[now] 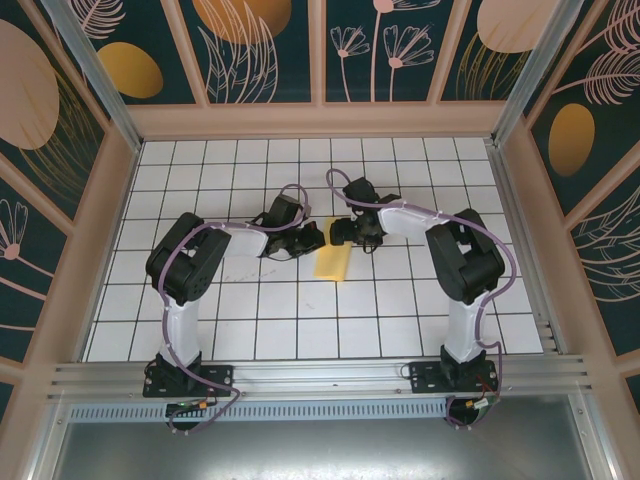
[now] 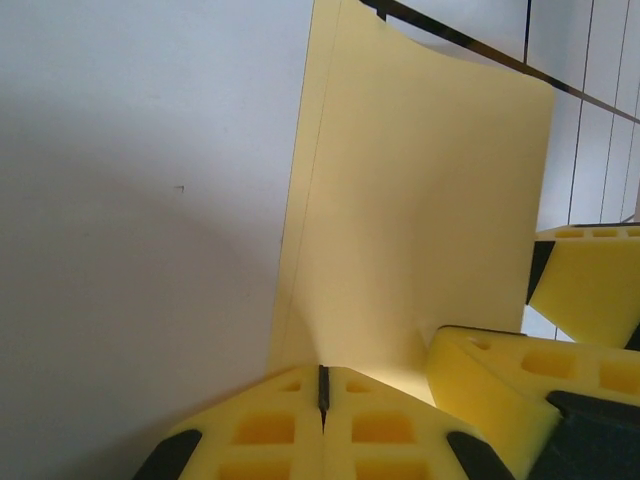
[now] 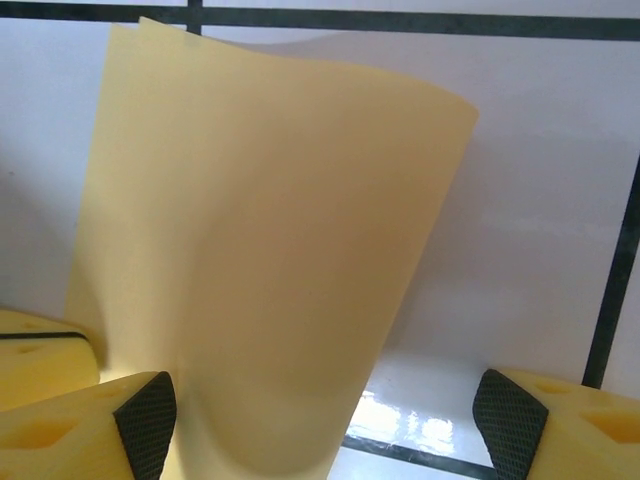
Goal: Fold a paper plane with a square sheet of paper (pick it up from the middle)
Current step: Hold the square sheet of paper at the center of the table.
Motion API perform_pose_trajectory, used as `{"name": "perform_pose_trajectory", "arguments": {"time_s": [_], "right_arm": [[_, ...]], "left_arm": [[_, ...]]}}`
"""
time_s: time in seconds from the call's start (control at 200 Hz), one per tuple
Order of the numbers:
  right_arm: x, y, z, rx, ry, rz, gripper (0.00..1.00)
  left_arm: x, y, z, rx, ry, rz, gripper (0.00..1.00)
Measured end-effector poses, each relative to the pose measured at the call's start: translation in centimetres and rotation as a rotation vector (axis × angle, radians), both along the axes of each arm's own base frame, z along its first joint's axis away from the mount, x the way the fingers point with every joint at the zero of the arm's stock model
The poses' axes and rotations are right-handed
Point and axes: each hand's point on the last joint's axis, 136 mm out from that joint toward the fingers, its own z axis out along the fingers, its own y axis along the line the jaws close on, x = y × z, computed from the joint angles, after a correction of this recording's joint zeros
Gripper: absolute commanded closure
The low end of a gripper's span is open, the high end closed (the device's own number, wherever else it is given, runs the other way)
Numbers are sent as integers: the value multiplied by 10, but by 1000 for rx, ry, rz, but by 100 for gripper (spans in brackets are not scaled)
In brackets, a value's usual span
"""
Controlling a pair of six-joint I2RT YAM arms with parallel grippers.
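The sheet's folded side (image 3: 425, 215) bulges up beyond my left gripper, so my left gripper should back off and my right gripper should keep its fingers astride the sheet's fold.
The square sheet of paper (image 1: 331, 266) is pale yellow and lies doubled over as an upright rectangle on the white grid table between both grippers. My left gripper (image 1: 313, 241) is shut, its yellow fingertips (image 2: 290, 385) pressing on the sheet partway along its left edge, where two layers show. My right gripper (image 1: 342, 233) stands open, with its fingers (image 3: 510, 405) on either side of the sheet's (image 3: 270, 230) right, folded side, which bulges up in a curve. The right gripper's yellow fingers (image 2: 590, 290) show beside the sheet in the left wrist view. A paper plane is out of view.
White tiles with black grid lines (image 1: 300, 330) surround the paper. Patterned walls and a wooden frame (image 1: 320, 120) close off the back and sides. A metal rail (image 1: 320, 375) runs along the near edge by the arm bases.
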Motion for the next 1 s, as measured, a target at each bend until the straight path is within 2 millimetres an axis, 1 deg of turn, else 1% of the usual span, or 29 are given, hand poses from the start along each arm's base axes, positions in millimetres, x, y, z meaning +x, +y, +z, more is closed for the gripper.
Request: {"name": "perform_pose_trajectory", "arguments": {"time_s": [0.09, 0.25, 0.34, 0.42, 0.47, 0.535, 0.61, 0.671, 0.781, 0.881, 0.931, 0.981, 1.001], "right_arm": [[-3, 2, 7, 67, 0, -32, 16], [-8, -6, 28, 187, -6, -127, 18], [-11, -5, 39, 244, -16, -153, 24], [-15, -1, 43, 282, -9, -161, 30], [-17, -1, 41, 287, -1, -170, 34], [-20, -3, 36, 284, 12, -183, 44], [-22, -4, 32, 272, 21, -187, 46], [-23, -3, 28, 262, 30, -183, 50], [-28, 1, 15, 225, 58, -170, 51], [-32, -1, 3, 188, 82, -163, 53], [-34, -3, -2, 167, 92, -162, 54], [-33, -3, -2, 161, 92, -160, 54], [-32, -4, -1, 159, 89, -160, 53]], "left_arm": [[0, 0, 0, 0, 0, 0, 100], [0, 0, 0, 0, 0, 0, 100], [0, 0, 0, 0, 0, 0, 100], [0, 0, 0, 0, 0, -1, 100], [0, 0, 0, 0, 0, 0, 100], [0, 0, 0, 0, -1, -1, 100], [0, 0, 0, 0, -1, -1, 100], [0, 0, 0, 0, 0, -1, 100], [0, 0, 0, 0, -1, -1, 100], [0, 0, 0, 0, -1, -1, 100], [0, 0, 0, 0, -1, -1, 97], [0, 1, 2, 5, -5, 1, 96], [0, 2, 2, 10, -4, 4, 94]]}}
